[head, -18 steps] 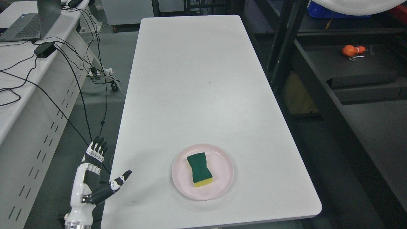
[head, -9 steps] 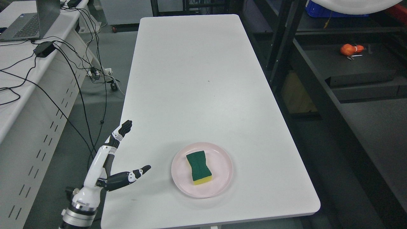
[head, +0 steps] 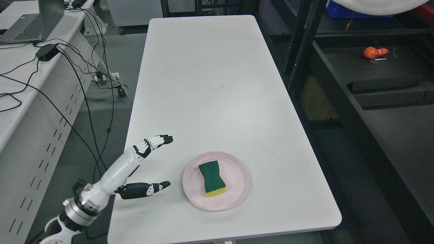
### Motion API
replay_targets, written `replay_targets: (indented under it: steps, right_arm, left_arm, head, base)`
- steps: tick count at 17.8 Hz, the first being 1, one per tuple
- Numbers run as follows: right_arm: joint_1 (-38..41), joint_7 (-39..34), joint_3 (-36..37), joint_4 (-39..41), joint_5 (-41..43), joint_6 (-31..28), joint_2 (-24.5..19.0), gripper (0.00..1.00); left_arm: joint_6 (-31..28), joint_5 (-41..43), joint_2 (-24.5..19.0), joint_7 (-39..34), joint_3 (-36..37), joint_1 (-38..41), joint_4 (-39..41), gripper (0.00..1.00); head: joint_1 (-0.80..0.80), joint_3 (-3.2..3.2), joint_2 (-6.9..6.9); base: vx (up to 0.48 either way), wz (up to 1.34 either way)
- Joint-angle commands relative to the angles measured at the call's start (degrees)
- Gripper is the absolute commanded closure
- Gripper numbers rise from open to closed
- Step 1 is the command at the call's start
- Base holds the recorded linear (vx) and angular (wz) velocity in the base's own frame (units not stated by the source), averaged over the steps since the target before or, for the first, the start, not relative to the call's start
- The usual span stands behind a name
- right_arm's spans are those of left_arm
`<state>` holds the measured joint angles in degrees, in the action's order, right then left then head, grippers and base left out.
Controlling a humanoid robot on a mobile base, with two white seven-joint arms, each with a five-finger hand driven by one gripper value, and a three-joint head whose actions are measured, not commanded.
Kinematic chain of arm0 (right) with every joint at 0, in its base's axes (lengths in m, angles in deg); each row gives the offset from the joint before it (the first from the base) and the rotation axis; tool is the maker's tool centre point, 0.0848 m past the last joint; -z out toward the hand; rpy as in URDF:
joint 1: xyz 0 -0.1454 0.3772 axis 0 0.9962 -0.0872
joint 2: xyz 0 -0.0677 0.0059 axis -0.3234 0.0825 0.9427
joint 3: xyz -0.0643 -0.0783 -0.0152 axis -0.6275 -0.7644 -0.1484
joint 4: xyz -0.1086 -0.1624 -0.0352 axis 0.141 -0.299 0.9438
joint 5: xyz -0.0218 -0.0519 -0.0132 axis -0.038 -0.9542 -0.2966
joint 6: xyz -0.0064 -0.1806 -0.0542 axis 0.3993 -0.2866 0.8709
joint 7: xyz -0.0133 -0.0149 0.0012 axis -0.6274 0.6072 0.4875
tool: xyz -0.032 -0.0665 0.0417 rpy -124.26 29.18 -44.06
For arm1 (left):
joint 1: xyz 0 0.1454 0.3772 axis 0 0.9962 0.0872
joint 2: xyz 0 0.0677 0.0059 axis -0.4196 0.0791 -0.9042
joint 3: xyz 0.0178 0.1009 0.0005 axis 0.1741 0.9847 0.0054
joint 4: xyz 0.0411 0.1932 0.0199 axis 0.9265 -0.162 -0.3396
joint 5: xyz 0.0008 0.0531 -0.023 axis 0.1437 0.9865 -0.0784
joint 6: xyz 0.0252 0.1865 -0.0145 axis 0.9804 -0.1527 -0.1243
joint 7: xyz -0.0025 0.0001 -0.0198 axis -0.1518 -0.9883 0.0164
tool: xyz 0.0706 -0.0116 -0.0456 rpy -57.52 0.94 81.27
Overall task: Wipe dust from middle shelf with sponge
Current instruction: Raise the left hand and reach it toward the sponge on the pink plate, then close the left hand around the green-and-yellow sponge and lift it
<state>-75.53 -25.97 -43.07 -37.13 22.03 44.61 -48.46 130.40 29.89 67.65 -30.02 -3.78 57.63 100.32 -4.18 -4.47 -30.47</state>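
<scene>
The sponge (head: pixel 212 178) lies loose with pink plate showing all (head: pixel 235 179) around it. When I lift, the sponge will come up alone and leave the plate empty.
A sponge (head: pixel 212 178) with a dark green top and a yellow underside lies on a pink plate (head: pixel 234 169) near the front of the white table (head: pixel 210 84). My left hand (head: pixel 162 162) comes in from the lower left and is above the table's front left part, just left of the plate. Its fingers (head: pixel 154 142) are stretched out and its thumb (head: pixel 152 188) is spread below them; it holds nothing and does not touch the sponge. A black shelf unit (head: pixel 369 71) stands to the right of the table. My right hand is out of view.
An orange object (head: pixel 372 52) lies on the dark shelf at the right. A grey desk (head: pixel 20 67) at the left carries a laptop (head: pixel 30 23), a power brick and hanging cables. A blue bin (head: pixel 349 12) sits on an upper shelf.
My left hand has moved from beside the table's left edge to over the table, toward the plate. It has turned so the fingers point right. The sponge and plate have not moved.
</scene>
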Motion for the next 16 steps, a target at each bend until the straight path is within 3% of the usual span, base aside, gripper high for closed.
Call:
replay_targets:
  steps: [1, 3, 4, 5, 10, 11, 13, 16]
  right_arm:
    - [0.0, -0.04, 0.0, 1.0, 0.0, -4.21, 1.0, 0.0]
    - [0.0, -0.04, 0.0, 1.0, 0.0, -4.21, 1.0, 0.0]
    - [0.0, -0.04, 0.0, 1.0, 0.0, -4.21, 1.0, 0.0]
    - [0.0, -0.04, 0.0, 1.0, 0.0, -4.21, 1.0, 0.0]
    - [0.0, -0.04, 0.0, 1.0, 0.0, -4.21, 1.0, 0.0]
    - [0.0, -0.04, 0.0, 1.0, 0.0, -4.21, 1.0, 0.0]
    - [0.0, -0.04, 0.0, 1.0, 0.0, -4.21, 1.0, 0.0]
    - [0.0, -0.04, 0.0, 1.0, 0.0, -4.21, 1.0, 0.0]
  left_arm:
    - [1.01, 15.55, -9.0, 7.44, -3.98, -10.52, -1.69, 0.08]
    - [1.01, 21.24, -9.54, 11.84, -3.11, -13.78, -1.95, 0.08]
    - [1.01, 23.27, -9.45, 12.2, -0.67, -15.1, -1.95, 0.08]
    - [1.01, 25.47, -9.45, 12.21, 6.4, -17.46, -1.78, 0.08]
    - [1.01, 28.92, -8.76, 12.3, 15.69, -25.47, -1.51, 0.08]
    - [1.01, 28.66, -7.79, 12.3, 17.18, -25.83, -1.51, 0.07]
    - [1.01, 28.65, -0.87, 12.47, 21.22, -23.31, -1.51, 0.06]
    - [1.01, 29.09, 1.97, 12.91, 23.26, -18.81, -1.25, 0.06]
  head:
    - [0.0, 0.0, 0.0]
    - [0.0, 0.0, 0.0]
    - [0.0, 0.0, 0.0]
    - [0.0, 0.0, 0.0]
    - [0.0, 0.0, 0.0]
    - [0.0, 0.0, 0.0]
    - [0.0, 0.0, 0.0]
    - [0.0, 0.0, 0.0]
  base:
    - [0.0, 0.0]
    - [0.0, 0.0]
    - [0.0, 0.0]
    - [0.0, 0.0]
    - [0.0, 0.0]
    - [0.0, 0.0]
    - [-0.01, 0.0]
    - [-0.008, 0.0]
